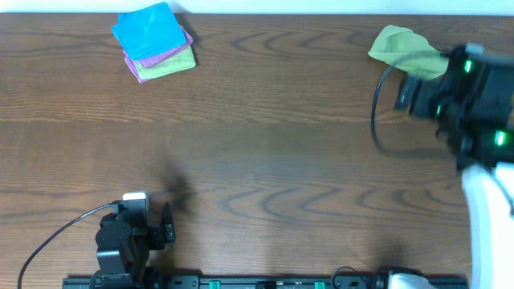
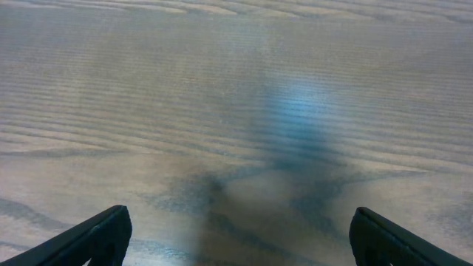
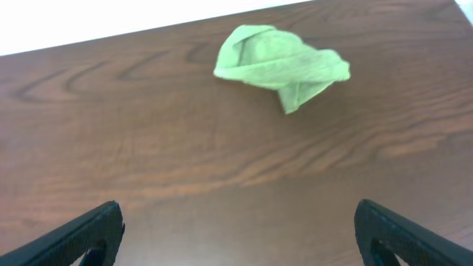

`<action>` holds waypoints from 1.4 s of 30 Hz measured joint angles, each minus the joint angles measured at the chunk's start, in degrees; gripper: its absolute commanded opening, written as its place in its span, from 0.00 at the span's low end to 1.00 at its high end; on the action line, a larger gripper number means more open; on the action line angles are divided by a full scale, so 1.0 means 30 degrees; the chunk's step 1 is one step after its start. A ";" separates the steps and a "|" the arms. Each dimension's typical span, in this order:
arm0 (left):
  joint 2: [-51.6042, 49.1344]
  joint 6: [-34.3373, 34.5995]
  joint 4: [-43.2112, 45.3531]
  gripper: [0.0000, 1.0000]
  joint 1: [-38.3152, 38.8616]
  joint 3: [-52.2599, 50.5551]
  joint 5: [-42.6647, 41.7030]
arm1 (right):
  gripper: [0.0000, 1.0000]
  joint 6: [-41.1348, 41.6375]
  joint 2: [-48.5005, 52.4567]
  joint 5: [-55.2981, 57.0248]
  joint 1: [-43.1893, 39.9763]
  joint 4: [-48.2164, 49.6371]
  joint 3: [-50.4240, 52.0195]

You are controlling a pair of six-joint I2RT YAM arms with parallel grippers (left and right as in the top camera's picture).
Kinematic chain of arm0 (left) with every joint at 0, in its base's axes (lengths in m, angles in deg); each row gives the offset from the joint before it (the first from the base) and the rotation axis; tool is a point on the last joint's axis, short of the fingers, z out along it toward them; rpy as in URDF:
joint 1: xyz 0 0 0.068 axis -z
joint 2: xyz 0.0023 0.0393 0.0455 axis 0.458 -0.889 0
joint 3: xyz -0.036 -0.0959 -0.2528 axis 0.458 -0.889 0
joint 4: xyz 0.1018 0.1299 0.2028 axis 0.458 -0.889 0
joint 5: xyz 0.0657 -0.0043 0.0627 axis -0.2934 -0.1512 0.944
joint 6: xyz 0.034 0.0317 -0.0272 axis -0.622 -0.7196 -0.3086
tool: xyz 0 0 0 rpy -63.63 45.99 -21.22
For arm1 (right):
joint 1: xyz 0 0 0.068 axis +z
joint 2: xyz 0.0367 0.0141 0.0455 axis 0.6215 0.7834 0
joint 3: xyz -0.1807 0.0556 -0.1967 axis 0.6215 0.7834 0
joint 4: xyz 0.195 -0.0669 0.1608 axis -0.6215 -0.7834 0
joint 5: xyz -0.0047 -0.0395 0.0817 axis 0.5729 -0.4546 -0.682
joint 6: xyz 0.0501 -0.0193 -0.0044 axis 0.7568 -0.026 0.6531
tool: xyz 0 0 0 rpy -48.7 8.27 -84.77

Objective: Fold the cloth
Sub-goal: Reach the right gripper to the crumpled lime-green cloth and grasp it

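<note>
The cloth's narrow corner (image 3: 293,94) points toward the open fingers of the robot's right gripper, so the gripper should head next for that corner's tip (image 3: 288,109) until its fingers can close around it.
The cloth (image 1: 399,46) is a lime-green crumpled heap at the far right of the brown table (image 1: 265,136), near its back edge. Part of it is hidden under my right arm (image 1: 470,88) in the overhead view. In the right wrist view the cloth (image 3: 281,63) lies bunched up well ahead of my right gripper (image 3: 238,218), whose fingers stand wide apart with only bare wood between them. My left gripper (image 2: 240,225) is open over bare table at the near left (image 1: 161,225), far from the cloth.
A stack of folded cloths sits at the back left: a bright blue one (image 1: 148,28) on top, a pink-purple one (image 1: 178,48) and a green one (image 1: 170,67) beneath. A black cable (image 1: 376,112) loops beside the right arm. The table's back edge (image 3: 111,33) runs just behind the cloth.
</note>
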 measured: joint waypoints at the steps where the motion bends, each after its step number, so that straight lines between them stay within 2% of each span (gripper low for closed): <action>1: 0.0000 0.0000 0.0015 0.95 0.0000 0.0000 0.0000 | 0.99 0.0015 0.0780 0.0138 -0.0080 -0.0044 -0.0816; 5: 0.0007 0.0000 0.0015 0.95 0.0000 0.0000 0.0000 | 0.99 0.0117 0.4153 0.0583 -0.0663 -0.0430 -0.3920; 10: 0.0015 0.0000 0.0007 0.95 0.0000 0.0000 0.0000 | 0.99 0.0685 0.7708 0.0765 -0.1719 -0.0459 -0.5996; 18: 0.0015 0.0000 0.0000 0.95 0.0000 0.0000 0.0000 | 0.99 0.1239 1.1395 -0.0044 -0.3359 0.1712 -0.6353; 25: 0.0015 0.0000 0.0000 0.95 0.0000 0.0000 0.0000 | 1.00 0.1246 1.3114 -0.0306 -0.3439 0.2579 -0.6433; 32: 0.0015 0.0000 0.0000 0.95 0.0000 0.0000 0.0000 | 0.90 0.1239 1.5329 -0.0685 -0.3446 0.5034 -0.6477; 42: 0.0015 0.0000 0.0000 0.96 0.0000 0.0000 0.0000 | 0.78 0.1260 1.7777 -0.1217 -0.3446 0.6615 -0.6477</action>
